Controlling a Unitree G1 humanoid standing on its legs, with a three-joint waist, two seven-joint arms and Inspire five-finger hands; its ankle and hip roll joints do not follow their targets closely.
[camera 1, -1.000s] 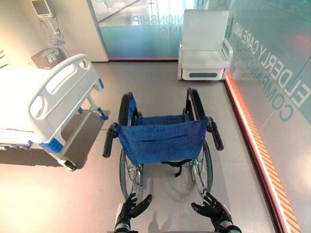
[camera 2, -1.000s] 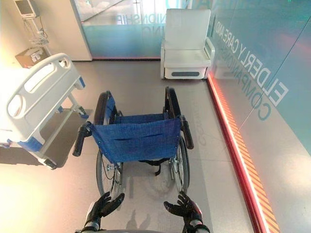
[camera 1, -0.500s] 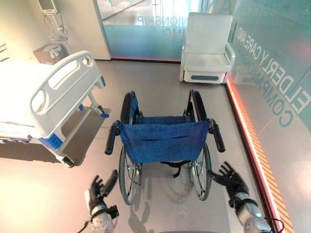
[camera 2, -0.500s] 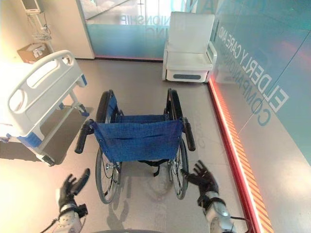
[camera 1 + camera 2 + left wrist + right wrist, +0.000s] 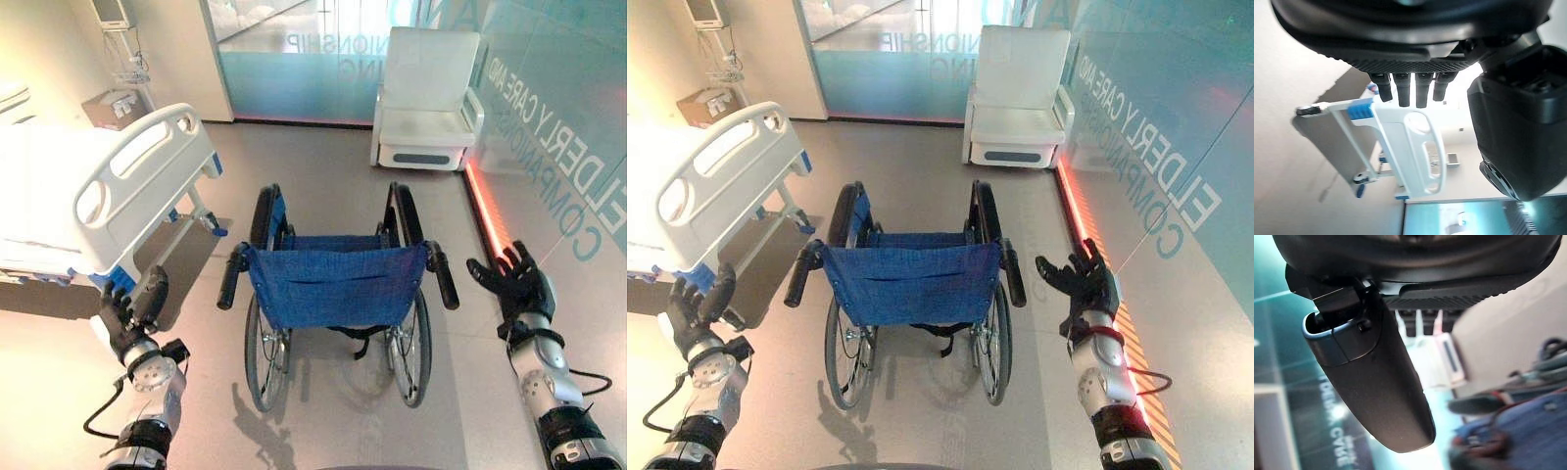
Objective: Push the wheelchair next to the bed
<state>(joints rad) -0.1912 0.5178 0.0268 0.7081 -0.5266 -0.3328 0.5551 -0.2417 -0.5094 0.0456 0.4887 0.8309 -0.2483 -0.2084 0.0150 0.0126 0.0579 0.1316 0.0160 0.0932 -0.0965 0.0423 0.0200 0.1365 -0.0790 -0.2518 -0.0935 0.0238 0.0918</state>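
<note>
My gripper will push, and the wheelchair [image 5: 338,245] should stay unfolded and roll round as one, since the blue fabric back [image 5: 337,287] is spread wide between the push handles.
The wheelchair [image 5: 336,284] with a blue fabric back stands in the middle of the floor, its back towards me, two black push handles [image 5: 228,277] [image 5: 442,278] sticking out at the sides. The white hospital bed [image 5: 108,191] with blue corner trim is at the left, a gap of floor between it and the chair. My left hand [image 5: 130,315] is raised open to the left of the left handle, apart from it. My right hand [image 5: 516,283] is raised open to the right of the right handle, touching nothing. The bed's footboard [image 5: 1415,147] appears past my left fingers.
A white armchair [image 5: 428,98] stands against the far glass partition. A glass wall with lettering [image 5: 568,127] and an orange floor strip [image 5: 490,220] runs along the right. A cardboard box [image 5: 111,106] and a monitor stand [image 5: 122,39] sit at the far left behind the bed.
Both hands have risen from low behind the wheels and spread outward, now level with the push handles. The camera has shifted a little; the wheelchair has not moved.
</note>
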